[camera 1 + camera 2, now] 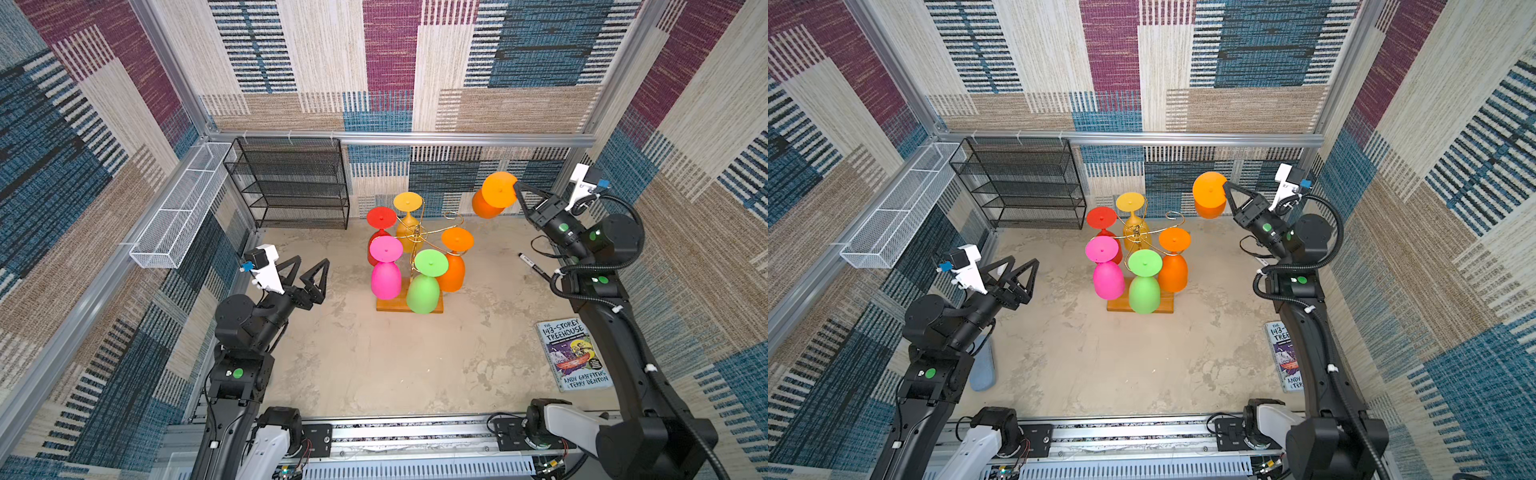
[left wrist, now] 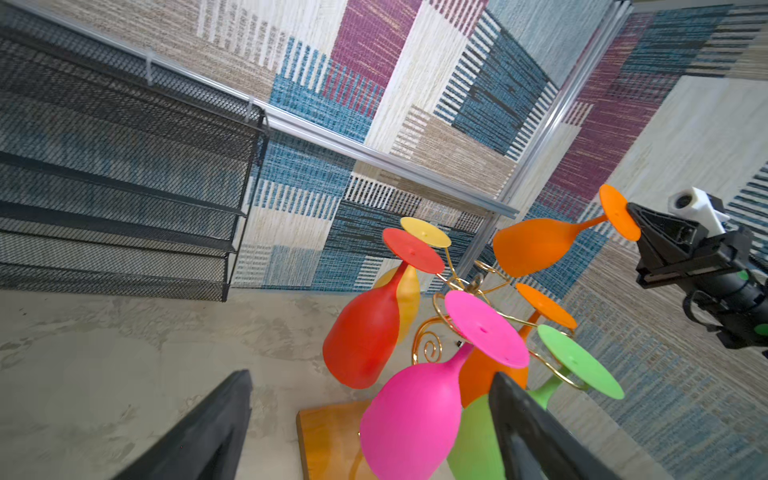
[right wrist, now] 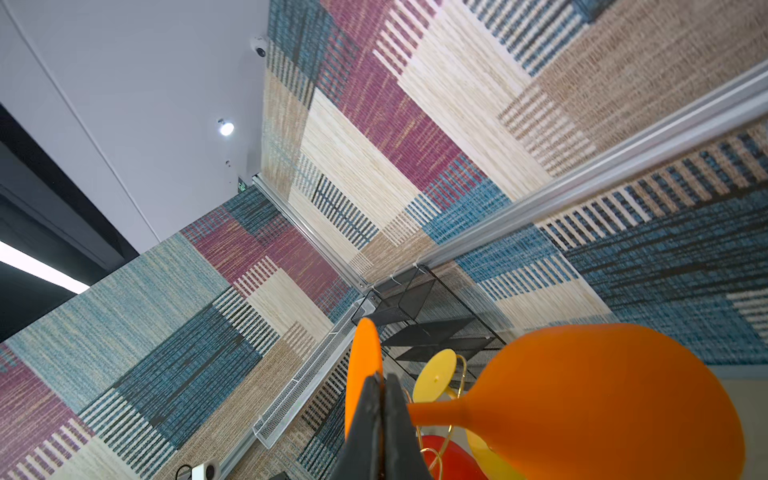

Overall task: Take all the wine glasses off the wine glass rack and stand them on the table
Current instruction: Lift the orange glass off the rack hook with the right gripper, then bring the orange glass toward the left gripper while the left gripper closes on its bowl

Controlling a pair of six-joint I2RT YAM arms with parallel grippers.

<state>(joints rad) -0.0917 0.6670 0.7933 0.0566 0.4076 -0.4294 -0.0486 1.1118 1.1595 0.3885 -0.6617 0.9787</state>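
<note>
The robot's right gripper holds only the raised orange glass's foot [image 1: 499, 187], so the left gripper should keep heading toward the free bowl [image 1: 483, 208] and close on the bowl's rim.
The wine glass rack [image 1: 420, 235], gold wire on a wooden base [image 1: 1115, 305], stands mid-table with red, yellow, pink, green and orange glasses hanging upside down. An orange wine glass [image 1: 498, 192] [image 1: 1208, 195] is held in the air to the right of and behind the rack, clear of its arms. My right gripper [image 1: 516, 185] [image 3: 382, 380] is shut on the edge of its foot, and its bowl [image 3: 602, 399] tilts sideways. My left gripper [image 1: 311, 268] [image 2: 371, 374] stands open to the left of the rack, level with the pink glass [image 2: 411, 419] and holding nothing.
A black mesh shelf [image 1: 291, 183] stands at the back left. A white wire basket [image 1: 178, 212] hangs on the left wall. A black marker [image 1: 534, 264] and a book [image 1: 575, 353] lie at the right. A blue object [image 1: 982, 365] lies under the left arm.
</note>
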